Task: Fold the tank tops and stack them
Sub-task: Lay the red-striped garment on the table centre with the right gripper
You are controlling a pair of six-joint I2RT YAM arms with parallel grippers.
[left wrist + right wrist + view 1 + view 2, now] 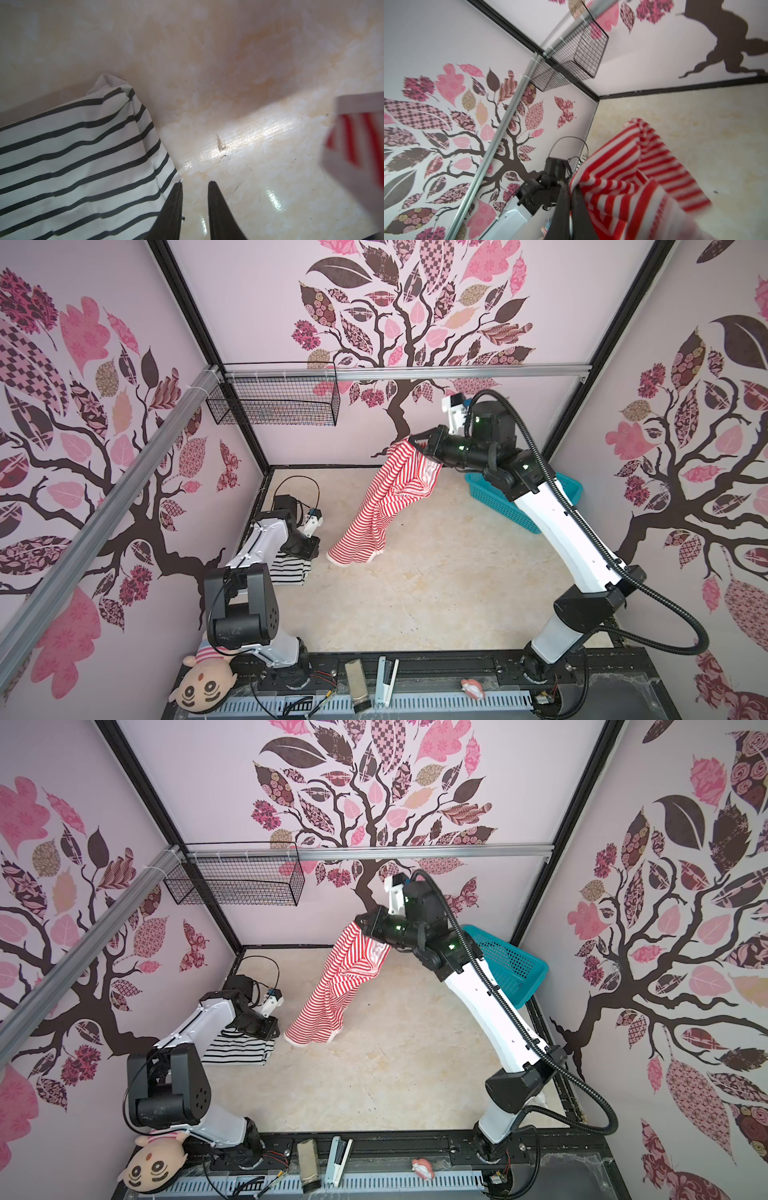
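I keep lowering my right gripper toward open table (440,548) until the cloth lies there, because the red-and-white tank top's hem (355,557) is hanging clear of the folded one.
The red-and-white tank top (386,506) (332,994) hangs from my right gripper (412,440) (360,920), which is shut on its upper edge high above the back of the table; its hem swings in the air above the table. In the right wrist view the fingers (572,185) pinch the striped cloth (633,176). The black-and-white tank top (291,570) (239,1050) lies folded at the left. My left gripper (195,182) hovers open at its corner (83,155), one finger over the cloth's edge, bare table between the fingers. A blurred bit of the red-and-white top (357,141) shows nearby.
A teal plastic basket (498,497) (511,965) stands tilted at the back right behind the right arm. A black wire basket (274,402) hangs on the back-left rail. A plush doll (203,684) and small tools lie on the front rail. The beige table (436,593) spreads between the arms.
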